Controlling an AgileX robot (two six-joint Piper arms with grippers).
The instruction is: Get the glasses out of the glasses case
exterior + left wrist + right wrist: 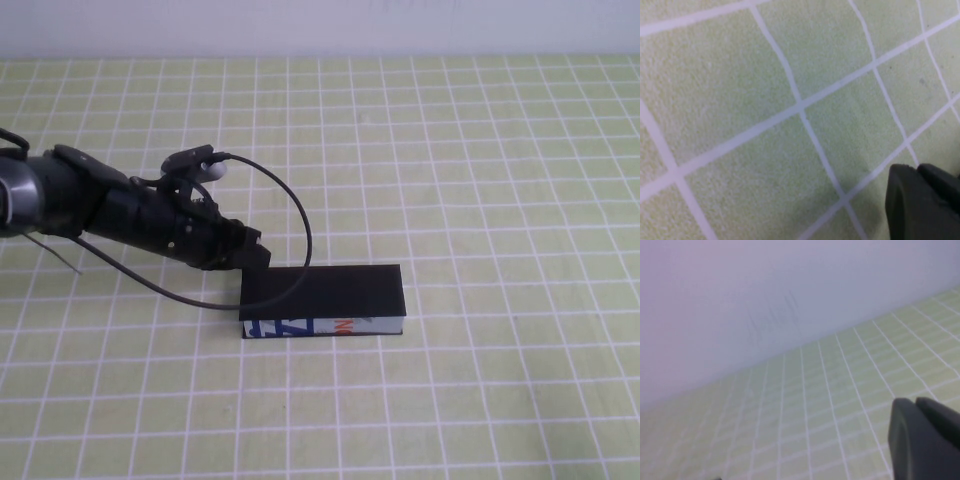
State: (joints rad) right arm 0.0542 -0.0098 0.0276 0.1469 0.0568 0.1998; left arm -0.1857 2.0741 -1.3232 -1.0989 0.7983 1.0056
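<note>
The lid (pixel 330 288) is closed and the robot's left gripper is at its far corner, so the right gripper should first go to the printed front side (pixel 340 326) and open the lid.
The glasses case (pixel 322 292) lies closed on the green grid mat, a black box with a flat lid and a white side strip with blue and red print (pixel 320 326) facing me. The glasses are hidden; none show outside the case. My left gripper (pixel 255 258) is low at the case's far-left corner, with its fingers together and empty. In the left wrist view, the left gripper (pixel 916 167) shows only bare mat beneath it. My right gripper (pixel 914 401) is out of the high view; in its wrist view its fingers are together, raised over the mat and facing the back wall.
A black cable (pixel 290 205) loops from the left arm (pixel 120 210) over the case's left end. The white wall (pixel 320 25) runs along the mat's far edge. The green grid mat (pixel 500 180) stretches to the right of and in front of the case.
</note>
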